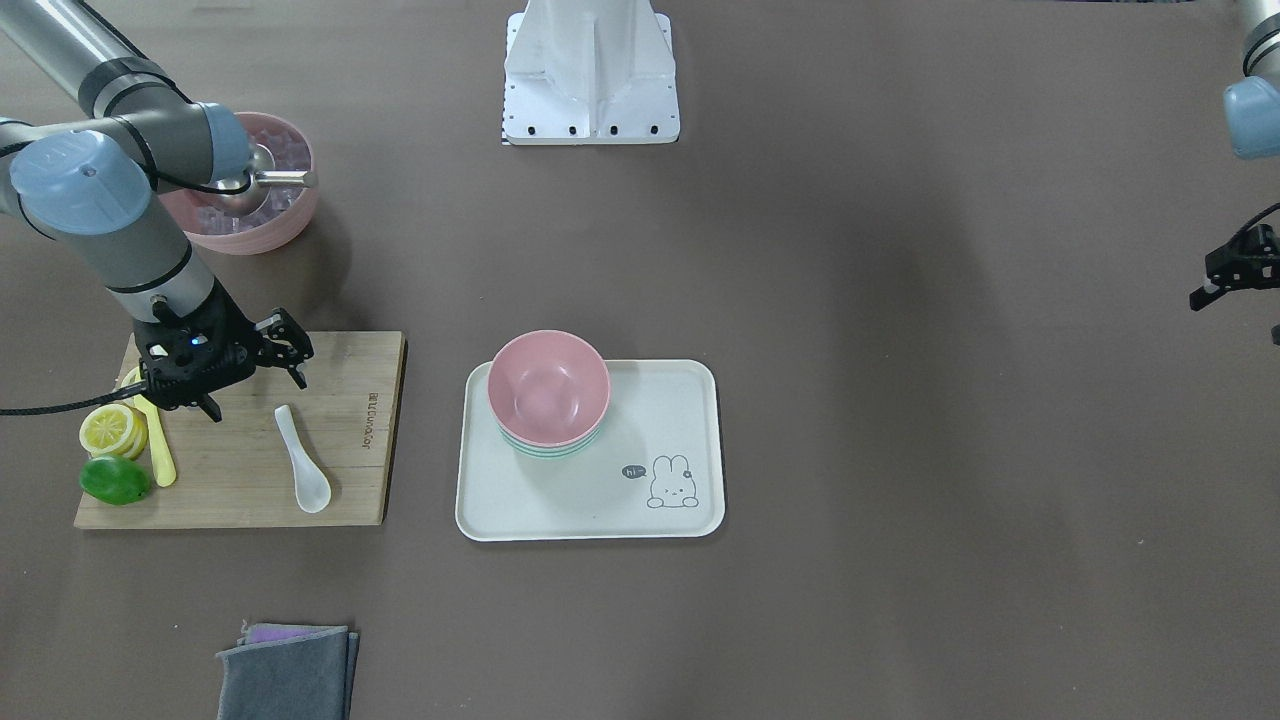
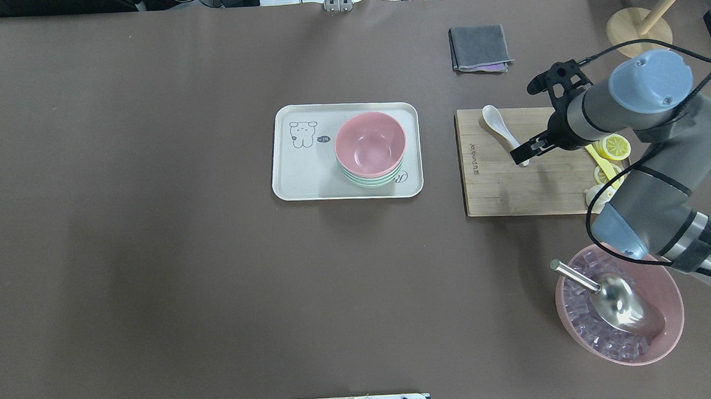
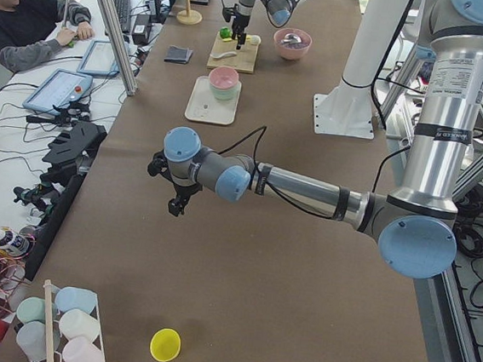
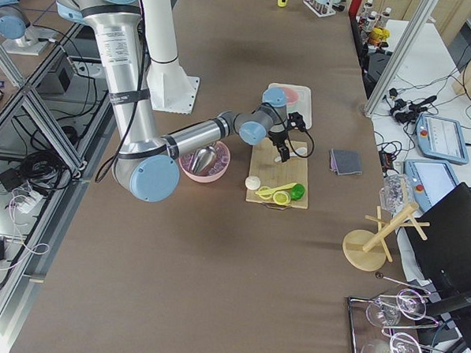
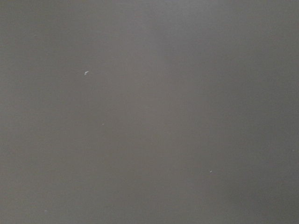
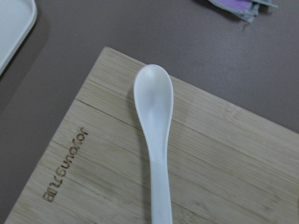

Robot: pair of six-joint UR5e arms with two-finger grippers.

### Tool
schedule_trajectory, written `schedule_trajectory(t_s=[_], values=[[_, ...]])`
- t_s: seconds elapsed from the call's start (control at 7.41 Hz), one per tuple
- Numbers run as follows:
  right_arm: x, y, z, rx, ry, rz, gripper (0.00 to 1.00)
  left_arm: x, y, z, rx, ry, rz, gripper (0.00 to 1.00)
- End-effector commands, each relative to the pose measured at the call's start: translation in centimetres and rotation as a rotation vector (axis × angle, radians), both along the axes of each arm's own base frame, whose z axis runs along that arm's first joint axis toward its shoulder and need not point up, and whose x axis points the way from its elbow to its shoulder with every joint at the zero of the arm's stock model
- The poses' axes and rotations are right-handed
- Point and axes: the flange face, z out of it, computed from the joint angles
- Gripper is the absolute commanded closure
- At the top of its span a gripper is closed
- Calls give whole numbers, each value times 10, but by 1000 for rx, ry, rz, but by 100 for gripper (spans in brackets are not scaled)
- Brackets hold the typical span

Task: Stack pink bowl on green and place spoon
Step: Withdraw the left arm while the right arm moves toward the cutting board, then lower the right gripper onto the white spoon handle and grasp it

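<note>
The white spoon (image 1: 302, 461) seems almost as long as the pink bowl's width (image 1: 549, 388), so I expect the spoon's handle to lean out past the pink bowl's rim when I lower the spoon inside.
The pink bowl (image 1: 548, 387) sits nested on the green bowl (image 1: 553, 449) at one end of the white tray (image 1: 650, 510); the stack also shows in the overhead view (image 2: 370, 146). The white spoon (image 1: 304, 460) lies flat on the bamboo cutting board (image 1: 240, 495). My right gripper (image 1: 257, 397) hovers over the board, open and empty, one fingertip (image 2: 518, 156) close to the spoon's handle end. The right wrist view looks straight down on the spoon (image 6: 155, 135). My left gripper (image 1: 1237, 318) hangs open and empty over bare table, far from the tray.
Lemon slices (image 1: 112, 430), a lime (image 1: 115, 481) and a yellow utensil (image 1: 160, 455) lie on the board's outer end. A large pink bowl (image 2: 619, 308) of ice cubes holds a metal scoop. Folded grey cloths (image 2: 480, 48) lie beyond the board, near a wooden stand (image 2: 639, 28).
</note>
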Motion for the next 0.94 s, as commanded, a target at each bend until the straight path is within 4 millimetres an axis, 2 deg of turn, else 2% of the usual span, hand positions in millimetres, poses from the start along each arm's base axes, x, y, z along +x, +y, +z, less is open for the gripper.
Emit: schedule_trajectory(t_s=[0.0, 0.27, 0.4, 0.81], values=[[-16, -14, 1, 25, 15, -32, 10, -8, 3, 7, 4, -4, -1, 2], [-19, -16, 15, -1, 31, -29, 31, -8, 4, 9, 0, -5, -1, 2], [-19, -17, 15, -3, 32, -28, 40, -8, 4, 9, 0, -6, -1, 2], [-21, -17, 15, -8, 30, -25, 45, -8, 3, 11, -1, -11, -1, 2]])
